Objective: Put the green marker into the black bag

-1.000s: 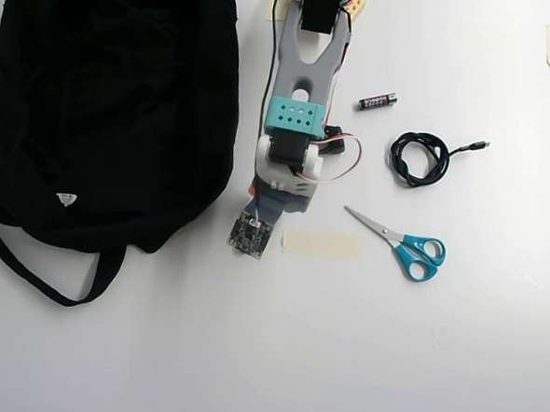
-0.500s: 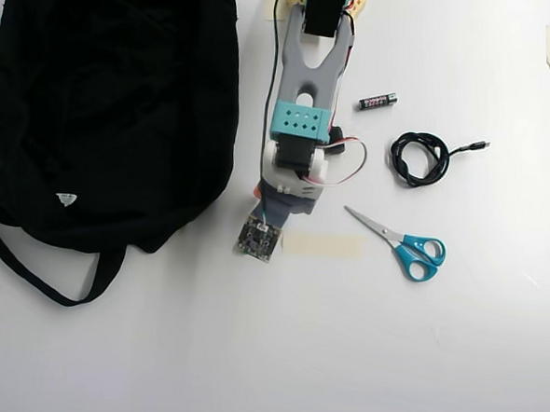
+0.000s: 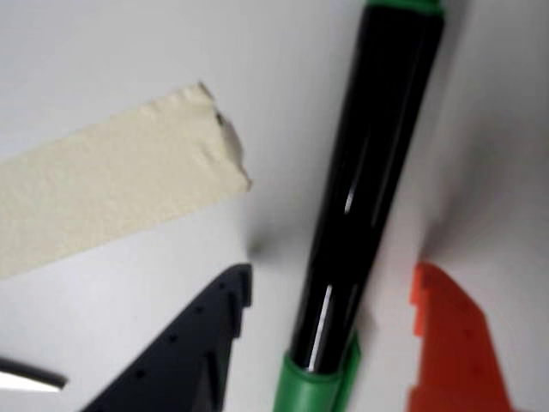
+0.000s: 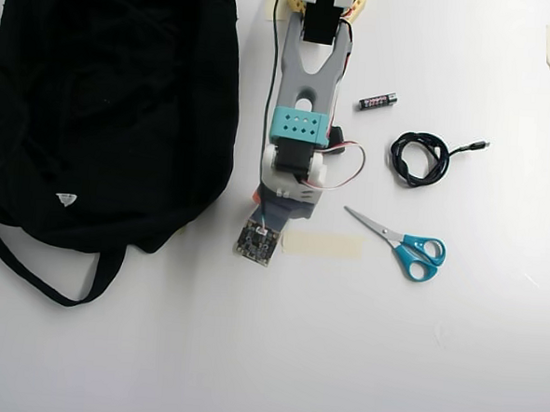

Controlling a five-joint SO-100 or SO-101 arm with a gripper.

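Observation:
I expect the green marker (image 3: 356, 189) to swivel into line with the open fingers when I grip and lift it, because the marker's black body lies slanted (image 3: 331, 296) between them.
In the wrist view the green marker (image 3: 369, 172) lies on the white table, with a black barrel, a green cap (image 3: 313, 386) at the bottom and a small green end at the top edge. My gripper (image 3: 334, 270) is open around it. The dark finger (image 3: 197, 343) is to its left and the orange finger (image 3: 450, 343) to its right, both apart from the barrel. In the overhead view the arm (image 4: 298, 142) covers the marker and the fingers. The black bag (image 4: 104, 102) lies to the left of the arm.
A strip of beige tape (image 3: 111, 206) sits left of the marker, and it also shows in the overhead view (image 4: 321, 244). Blue-handled scissors (image 4: 399, 242), a coiled black cable (image 4: 420, 159) and a small battery (image 4: 378, 101) lie right of the arm.

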